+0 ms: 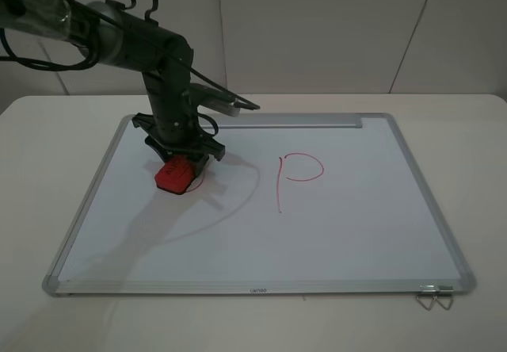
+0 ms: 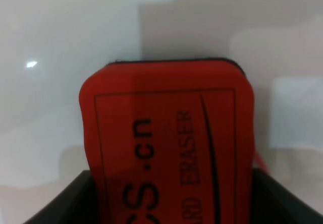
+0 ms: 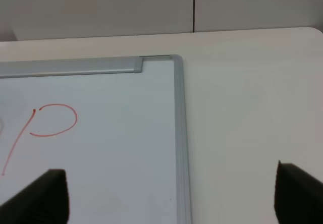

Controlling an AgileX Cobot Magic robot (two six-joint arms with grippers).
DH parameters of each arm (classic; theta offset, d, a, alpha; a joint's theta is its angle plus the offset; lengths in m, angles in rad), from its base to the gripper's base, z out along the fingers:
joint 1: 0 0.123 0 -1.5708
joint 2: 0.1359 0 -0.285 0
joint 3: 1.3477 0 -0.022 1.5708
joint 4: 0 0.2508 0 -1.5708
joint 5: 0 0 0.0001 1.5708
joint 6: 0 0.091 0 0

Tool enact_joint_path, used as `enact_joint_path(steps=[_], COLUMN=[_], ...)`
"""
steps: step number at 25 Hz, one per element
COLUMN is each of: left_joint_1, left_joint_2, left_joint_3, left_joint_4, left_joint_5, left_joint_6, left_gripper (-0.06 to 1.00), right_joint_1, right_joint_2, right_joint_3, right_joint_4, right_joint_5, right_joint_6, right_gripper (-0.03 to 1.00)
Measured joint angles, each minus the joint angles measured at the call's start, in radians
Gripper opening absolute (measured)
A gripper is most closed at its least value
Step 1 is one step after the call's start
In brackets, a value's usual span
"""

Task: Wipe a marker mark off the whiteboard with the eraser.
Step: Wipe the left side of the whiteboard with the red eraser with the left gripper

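Note:
A thin red arc (image 1: 200, 183) shows beside the eraser, so my left gripper should rub the eraser back and forth over the arc and stop short of the letter P.
The whiteboard (image 1: 317, 233) lies flat on the table, its tray strip (image 1: 293, 122) along the far edge. My left gripper (image 1: 178, 164) is shut on the red eraser (image 1: 176, 176), which presses felt-down on the board's left part. In the left wrist view the eraser (image 2: 166, 143) fills the frame between the dark fingers (image 2: 282, 201). Only a thin red arc of the marker mark (image 1: 204, 179) peeks out at the eraser's right side (image 2: 261, 161); the remainder is hidden under it. My right gripper (image 3: 169, 193) hangs open over the board's far right edge (image 3: 179, 133), out of the exterior view.
A red letter "P" (image 1: 299, 174) is drawn mid-board, right of the eraser, and shows in the right wrist view (image 3: 50, 123). Two metal binder clips (image 1: 434, 296) lie by the board's near right corner. White table (image 1: 444, 130) surrounds the board, with a wall behind.

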Motion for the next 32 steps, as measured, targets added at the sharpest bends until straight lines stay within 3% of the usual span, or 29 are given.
enact_joint_path(steps=[6, 12, 20, 29, 32], left_joint_1=[-0.090, -0.094, -0.006, 0.193, 0.221], left_joint_2=[0.023, 0.026, 0.021, -0.092, -0.103], left_joint_3=[-0.039, -0.043, -0.028, 0.166, 0.183], left_joint_4=[-0.024, -0.038, -0.056, -0.019, -0.010], left_joint_5=[-0.023, -0.022, 0.016, -0.039, -0.041], left_joint_6=[0.004, 0.007, 0.009, 0.006, 0.006], left_gripper=[0.57, 0.57, 0.57, 0.57, 0.57], right_joint_1=[0.000, 0.000, 0.000, 0.000, 0.000], right_joint_2=[0.000, 0.000, 0.000, 0.000, 0.000], right_joint_3=[0.000, 0.000, 0.000, 0.000, 0.000], right_joint_4=[0.000, 0.000, 0.000, 0.000, 0.000], right_joint_5=[0.000, 0.000, 0.000, 0.000, 0.000], right_joint_6=[0.000, 0.000, 0.000, 0.000, 0.000], right_gripper=[0.72, 0.72, 0.72, 0.72, 0.72])
